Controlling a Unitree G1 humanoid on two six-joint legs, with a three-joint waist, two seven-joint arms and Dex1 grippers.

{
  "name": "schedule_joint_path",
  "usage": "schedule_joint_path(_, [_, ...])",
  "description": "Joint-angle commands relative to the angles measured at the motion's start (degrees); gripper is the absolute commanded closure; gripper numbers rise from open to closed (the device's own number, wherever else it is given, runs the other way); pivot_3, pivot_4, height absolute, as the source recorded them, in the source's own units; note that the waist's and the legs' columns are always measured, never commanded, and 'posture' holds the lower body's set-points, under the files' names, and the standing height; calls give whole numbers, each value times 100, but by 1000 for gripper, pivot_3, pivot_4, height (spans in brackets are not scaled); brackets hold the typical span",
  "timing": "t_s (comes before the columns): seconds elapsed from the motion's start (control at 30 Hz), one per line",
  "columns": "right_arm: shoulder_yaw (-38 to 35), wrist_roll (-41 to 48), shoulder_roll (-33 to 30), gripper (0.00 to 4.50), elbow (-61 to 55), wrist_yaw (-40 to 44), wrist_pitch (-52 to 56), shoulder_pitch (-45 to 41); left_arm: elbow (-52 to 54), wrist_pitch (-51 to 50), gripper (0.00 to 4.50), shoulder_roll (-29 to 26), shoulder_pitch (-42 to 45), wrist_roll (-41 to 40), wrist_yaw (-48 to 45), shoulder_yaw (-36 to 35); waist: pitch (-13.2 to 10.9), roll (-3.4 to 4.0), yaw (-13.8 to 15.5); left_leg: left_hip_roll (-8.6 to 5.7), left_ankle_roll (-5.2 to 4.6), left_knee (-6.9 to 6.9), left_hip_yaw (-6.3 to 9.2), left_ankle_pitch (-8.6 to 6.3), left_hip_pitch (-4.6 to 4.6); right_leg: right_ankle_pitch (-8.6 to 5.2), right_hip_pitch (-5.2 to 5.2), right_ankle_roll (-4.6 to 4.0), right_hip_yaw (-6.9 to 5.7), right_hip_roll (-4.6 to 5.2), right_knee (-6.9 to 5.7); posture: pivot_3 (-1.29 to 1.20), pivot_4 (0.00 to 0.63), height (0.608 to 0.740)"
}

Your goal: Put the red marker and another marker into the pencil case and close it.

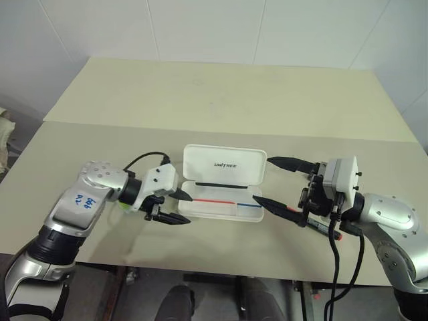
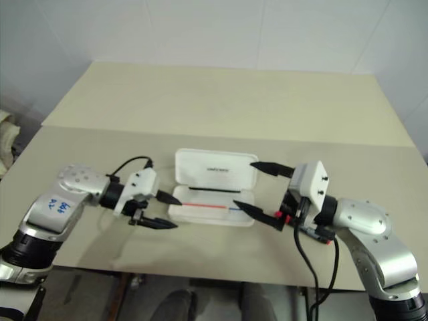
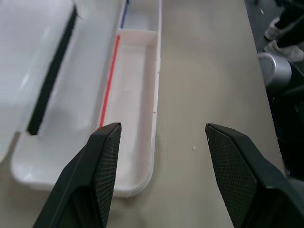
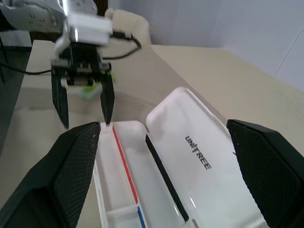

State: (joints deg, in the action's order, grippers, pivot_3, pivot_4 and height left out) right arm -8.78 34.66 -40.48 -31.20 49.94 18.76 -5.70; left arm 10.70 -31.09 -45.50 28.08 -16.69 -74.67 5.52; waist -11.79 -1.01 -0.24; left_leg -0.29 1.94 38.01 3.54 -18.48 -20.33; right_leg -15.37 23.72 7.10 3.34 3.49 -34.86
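Note:
The tray's long back compartment [image 1: 221, 192] runs undivided next to the lid. The red marker [image 1: 326, 229] will lie flat along the compartment when I lower the marker in.
The pencil case [image 1: 224, 166] lies open mid-table, its "UNITREE" lid folded back. Its tray [image 3: 135, 85] holds nothing; only the red and blue printed stripes show inside. My left gripper [image 1: 189, 208] hovers open at the tray's left end with nothing between its fingers [image 3: 107, 156]. My right gripper [image 1: 262, 179] stands wide open at the case's right end, also holding nothing. The red marker [image 1: 321, 227] lies on the table beneath my right hand, partly hidden by it. A lime-green marker [image 4: 87, 91] lies on the table behind my left gripper [image 4: 84, 102].
The beige table [image 1: 221, 100] runs far back behind the case, with a seam across it. Its front edge [image 1: 200, 267] is close below my hands. Black cables [image 1: 332, 267] loop off my left wrist [image 1: 144, 159] and hang from my right wrist.

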Motion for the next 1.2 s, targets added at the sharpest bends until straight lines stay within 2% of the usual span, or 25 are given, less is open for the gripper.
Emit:
schedule_joint_path(0.03, [-539, 88, -225, 0, 97, 203, -25, 421, 108, 235, 1388, 4, -162, -660, -58, -774, 0, 0, 13, 1, 0, 0, 1, -1, 0, 0, 0, -1, -2, 0, 1, 0, 150, 740])
schedule_joint_path(0.1, [-731, -30, -364, 0, 255, 382, -117, 785, 159, 220, 1004, -33, -318, -1088, -268, -1089, 0, 0, 22, 0, 1, -2, 2, -1, -1, -1, -1, 0, -3, 2, 5, 0, 150, 740])
schedule_joint_path(0.2, [-943, -12, -544, 0, 482, 660, -88, 1183, 110, 236, 30, -126, -416, -1429, -389, -1393, 0, 0, 12, -1, -1, -2, -7, -5, -1, 0, -3, 1, -2, 4, 13, 0, 150, 740])
schedule_joint_path(0.3, [-1047, 9, -756, 0, 735, 994, 23, 1471, 15, 108, 30, -391, -447, -1668, -660, -1520, 0, 0, -4, 0, -1, -1, -8, -5, 3, 0, -4, 1, -1, 2, 12, 0, 150, 740])
schedule_joint_path(0.43, [-1003, -280, -934, 0, 1456, 1397, -289, 1534, -451, 549, 30, -553, -253, -1625, -908, -1629, 0, 1, -19, 2, -1, -1, -18, -4, 11, -1, -6, -1, 4, 1, 9, 0, 150, 740])
schedule_joint_path(0.77, [-520, -912, -923, 0, 3186, 1964, -847, 912, -1205, 1187, 30, -730, 70, -1424, -1209, -1516, -1, 1, -29, 2, -1, 0, -22, -5, 11, 0, -5, 0, 5, 0, 9, 0, 150, 740])
schedule_joint_path(0.9, [-480, -968, -869, 0, 3409, 2048, -987, 851, -1225, 1209, 30, -788, 51, -1457, -1182, -1525, -1, 2, -19, 2, 0, -3, -20, -7, 6, -1, 0, 0, 4, 1, 10, 0, 150, 740])
schedule_joint_path(1.07, [-471, -896, -744, 1646, 3171, 2048, -912, 1071, -1153, 1232, 0, -812, -5, -1498, -1118, -1563, -2, 2, -16, 2, 1, -2, -20, -7, 7, -1, -1, 1, 4, 1, 9, 0, 150, 740])
schedule_joint_path(1.2, [-491, -864, -682, 3278, 3013, 1994, -854, 1090, -1195, 1387, 0, -756, 8, -1486, -1124, -1551, -2, 2, -16, 2, 1, -1, -20, -7, 8, -1, -2, 1, 5, 1, 8, 0, 150, 740])
